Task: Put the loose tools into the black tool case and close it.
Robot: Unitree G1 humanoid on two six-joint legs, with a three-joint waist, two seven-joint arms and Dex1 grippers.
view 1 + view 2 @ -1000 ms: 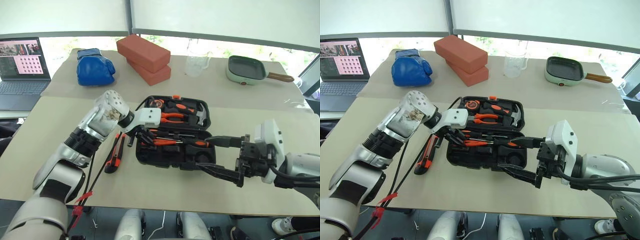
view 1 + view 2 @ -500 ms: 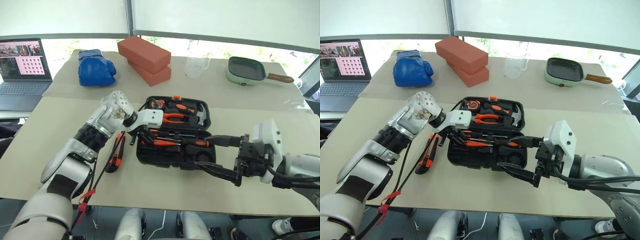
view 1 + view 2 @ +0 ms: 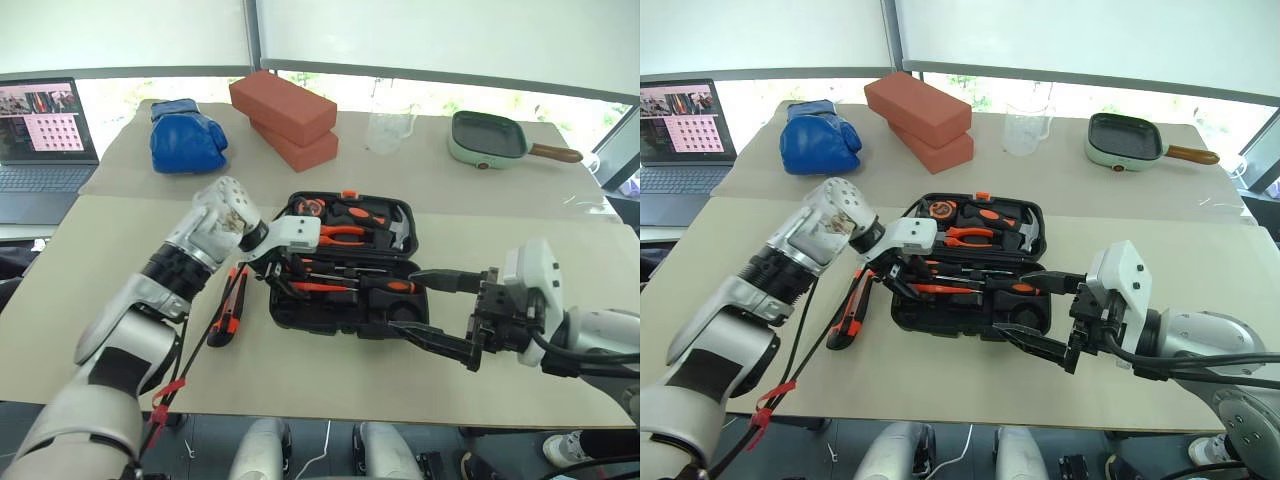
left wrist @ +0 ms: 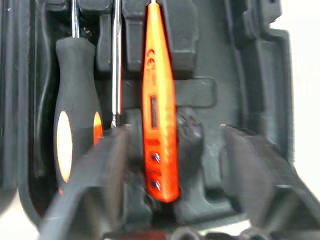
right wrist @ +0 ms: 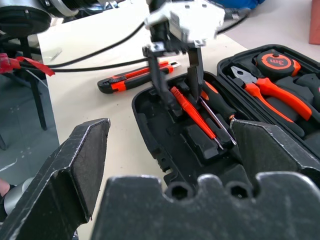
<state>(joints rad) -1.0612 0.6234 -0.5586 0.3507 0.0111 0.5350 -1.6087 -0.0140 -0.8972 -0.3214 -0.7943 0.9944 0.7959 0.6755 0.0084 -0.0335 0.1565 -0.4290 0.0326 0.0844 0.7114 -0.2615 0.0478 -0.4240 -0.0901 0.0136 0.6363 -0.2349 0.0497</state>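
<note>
The red tester screwdriver point(image 3: 320, 287) sits shallow in its hollow in the case. I should close my left gripper and push the tester screwdriver's handle point(image 4: 159, 115) down before it takes the utility knife.
The black tool case point(image 3: 300, 318) lies open in the middle of the table. My left gripper point(image 3: 280, 280) hangs over its left end, fingers open on either side of the slim red tester screwdriver point(image 4: 159, 115), which lies in a recess and is not gripped. Beside the tester a black-and-orange screwdriver point(image 4: 70, 135) rests in its slot. The orange-black utility knife point(image 3: 229, 310) lies on the table just left of the case. My right gripper point(image 3: 405, 305) stands open and empty at the case's front right corner.
Orange-handled pliers point(image 3: 345, 234) and a hammer point(image 3: 400, 232) sit in the case's far half. Two red bricks point(image 3: 285, 110), a blue boxing glove point(image 3: 188, 135), a clear jug point(image 3: 388, 128) and a green pan point(image 3: 490, 138) stand at the back. A laptop point(image 3: 40, 130) is far left.
The left gripper's fingers have spread apart over the case's left end, and the red tester now lies free between them. The right arm has kept still.
</note>
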